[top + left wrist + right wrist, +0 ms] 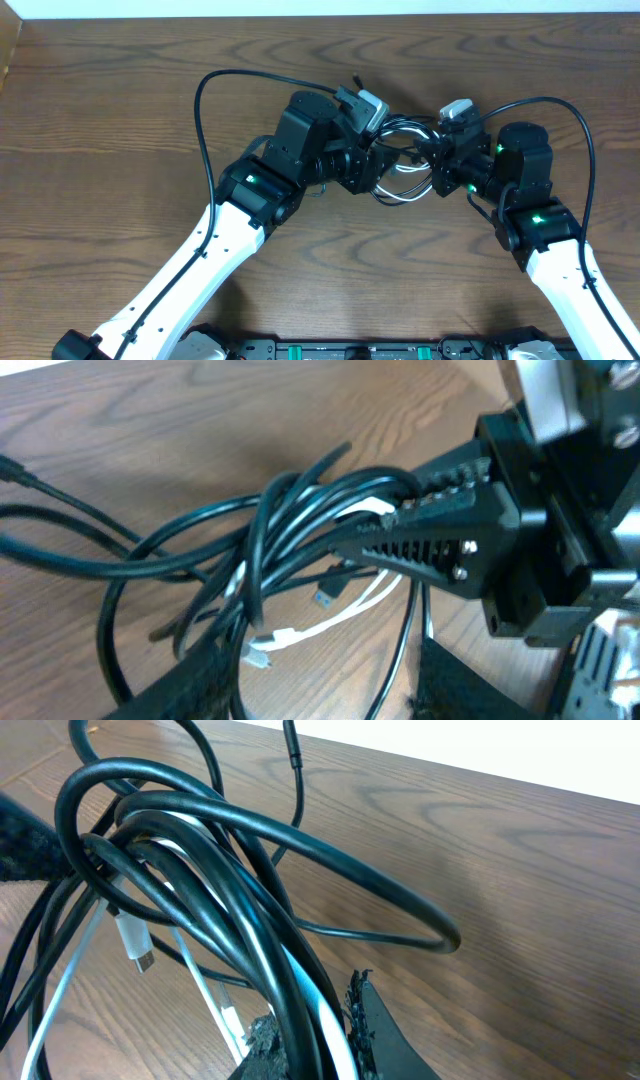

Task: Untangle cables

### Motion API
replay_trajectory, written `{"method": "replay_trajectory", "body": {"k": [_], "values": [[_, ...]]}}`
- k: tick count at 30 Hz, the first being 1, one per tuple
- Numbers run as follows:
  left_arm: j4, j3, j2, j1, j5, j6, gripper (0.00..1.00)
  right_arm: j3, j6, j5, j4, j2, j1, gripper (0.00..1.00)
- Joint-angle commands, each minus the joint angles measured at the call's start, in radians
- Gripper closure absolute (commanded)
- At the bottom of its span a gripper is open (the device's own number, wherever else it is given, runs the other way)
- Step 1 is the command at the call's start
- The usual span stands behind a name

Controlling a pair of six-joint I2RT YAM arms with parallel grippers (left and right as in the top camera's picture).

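Observation:
Black cords point(236, 622) are bunched up over one finger of my open left gripper. Next, I move my left gripper back and clear, then bring both fingers around the cord bundle's middle point(282, 530) first.
The cables point(398, 192) are a tangled bundle of thin black and white cords between my two grippers at mid table. My right gripper point(428, 165) is shut on the bundle; its own view shows black and white cords point(230, 850) pinched between its fingers point(315, 1045). The left wrist view shows those jaws point(420, 525) clamped on the cords point(280, 530). My left gripper point(383, 163) is open, fingers wide apart point(330, 695), with black cords running between them and over its left finger. A white plug point(262, 650) and a small metal-tipped plug point(140, 952) hang loose.
The brown wood table point(120, 120) ends at a far edge point(320, 14) along the top. A thick black arm cable arcs over each arm, on the left point(205, 90) and on the right point(572, 108). Both arm bodies crowd the middle.

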Motion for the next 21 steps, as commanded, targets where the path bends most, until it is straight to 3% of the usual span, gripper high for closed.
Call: {"method": "replay_trajectory", "body": {"k": [1, 18, 21], "values": [[0.01, 0.021, -0.002, -0.002, 0.008, 0.001, 0.6, 0.013, 0.02, -0.038, 0.006, 0.0, -0.002, 0.99], [0.019, 0.02, 0.005, -0.002, -0.031, 0.001, 0.63, 0.013, -0.003, -0.174, 0.006, 0.0, -0.001, 0.99], [0.02, 0.02, 0.011, -0.002, -0.04, 0.001, 0.9, 0.013, -0.007, -0.187, 0.006, 0.0, -0.002, 0.99]]}}
